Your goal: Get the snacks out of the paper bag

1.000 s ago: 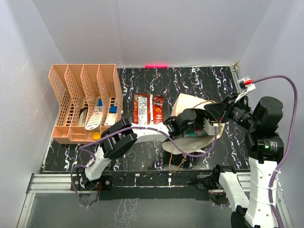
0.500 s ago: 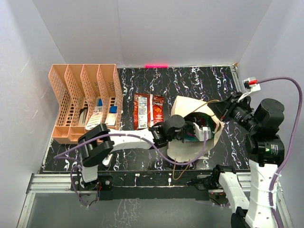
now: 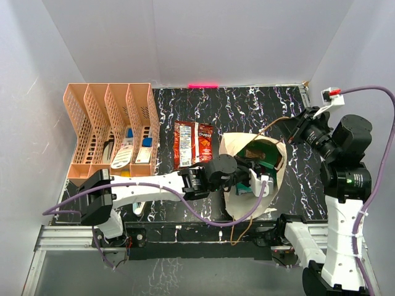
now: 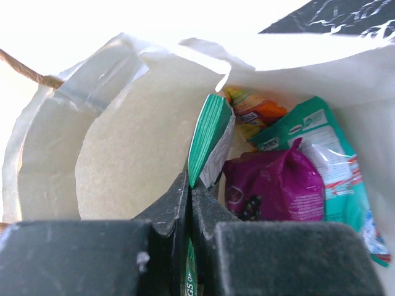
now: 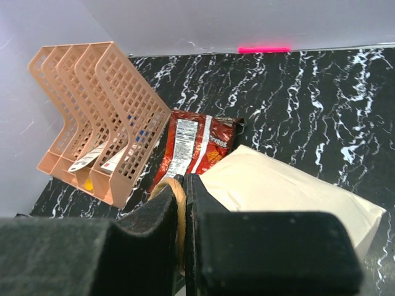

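The paper bag's opening is all around the green packet point(image 4: 212, 137) in my left gripper, so next my right gripper pulls the cord handle point(image 3: 270, 125) away while my left gripper lifts.
The cream paper bag point(image 3: 233, 147) stands at the table's middle right with its mouth open. My left gripper point(image 3: 248, 176) reaches into the mouth. In the left wrist view it point(image 4: 190, 185) is shut on the edge of a green packet point(image 4: 208, 135). Deeper in the bag point(image 4: 136, 142) lie a purple packet point(image 4: 278, 185), a light green packet point(image 4: 324, 154) and an orange-yellow one point(image 4: 254, 111). My right gripper point(image 3: 299, 128) is shut on the brown cord handle point(image 5: 179, 203) and holds that side of the bag point(image 5: 290, 185) up. A red packet point(image 3: 192, 143) lies flat on the table left of the bag.
A peach lattice file rack point(image 3: 110, 132) with small stationery pieces stands at the left, also in the right wrist view point(image 5: 92, 123). The red packet point(image 5: 194, 145) lies between rack and bag. White walls close the table's back and sides.
My right gripper has pulled the cord handle up and to the right, standing the bag up and opening its mouth. My left gripper has risen, drawing the green packet up toward the mouth.
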Tool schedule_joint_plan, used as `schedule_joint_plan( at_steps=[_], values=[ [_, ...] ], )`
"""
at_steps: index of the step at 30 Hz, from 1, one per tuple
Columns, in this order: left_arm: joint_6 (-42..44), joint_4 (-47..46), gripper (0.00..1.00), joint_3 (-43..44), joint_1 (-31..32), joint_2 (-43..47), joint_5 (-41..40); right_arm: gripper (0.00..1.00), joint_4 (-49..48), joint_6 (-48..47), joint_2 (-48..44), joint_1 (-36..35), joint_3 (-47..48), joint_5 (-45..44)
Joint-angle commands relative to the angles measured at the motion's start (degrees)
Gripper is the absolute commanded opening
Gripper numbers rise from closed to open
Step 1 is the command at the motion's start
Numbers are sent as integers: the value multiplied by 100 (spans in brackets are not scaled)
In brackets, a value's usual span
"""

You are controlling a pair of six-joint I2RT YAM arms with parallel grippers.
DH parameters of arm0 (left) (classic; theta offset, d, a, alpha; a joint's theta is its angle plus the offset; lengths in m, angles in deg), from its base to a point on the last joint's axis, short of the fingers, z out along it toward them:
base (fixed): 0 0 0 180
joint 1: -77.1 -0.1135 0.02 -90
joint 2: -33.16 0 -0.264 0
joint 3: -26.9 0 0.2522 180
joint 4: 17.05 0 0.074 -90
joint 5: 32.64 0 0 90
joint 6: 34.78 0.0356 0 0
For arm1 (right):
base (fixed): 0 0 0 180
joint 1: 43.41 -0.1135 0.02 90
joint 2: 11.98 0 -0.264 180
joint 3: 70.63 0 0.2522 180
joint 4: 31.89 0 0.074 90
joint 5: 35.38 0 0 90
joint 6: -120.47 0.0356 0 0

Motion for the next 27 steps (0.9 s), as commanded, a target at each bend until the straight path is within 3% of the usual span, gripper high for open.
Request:
schedule_joint_plan(
  at_steps=[1, 6, 11, 17, 24, 27],
  values=[
    [-247, 647, 0, 569, 104, 647, 414, 8, -900, 136, 41, 13, 54, 562],
    [-493, 931, 0, 769, 115, 619, 872, 8, -1417, 373, 30, 13, -232, 1658],
    [-566, 1188, 0, 1240, 144, 208, 920, 8, -1562, 466, -55, 11, -361, 1866],
    [-445, 1915, 0, 1906, 384, -123, 819, 8, -1311, 400, -22, 13, -161, 992],
    [-673, 2624, 0, 1983, 635, 362, 618, 8, -1205, 339, 90, 13, 48, -236],
    [-937, 2886, 0, 2036, 755, 593, 555, 8, -1331, 300, 184, 12, 71, -371]
  ],
)
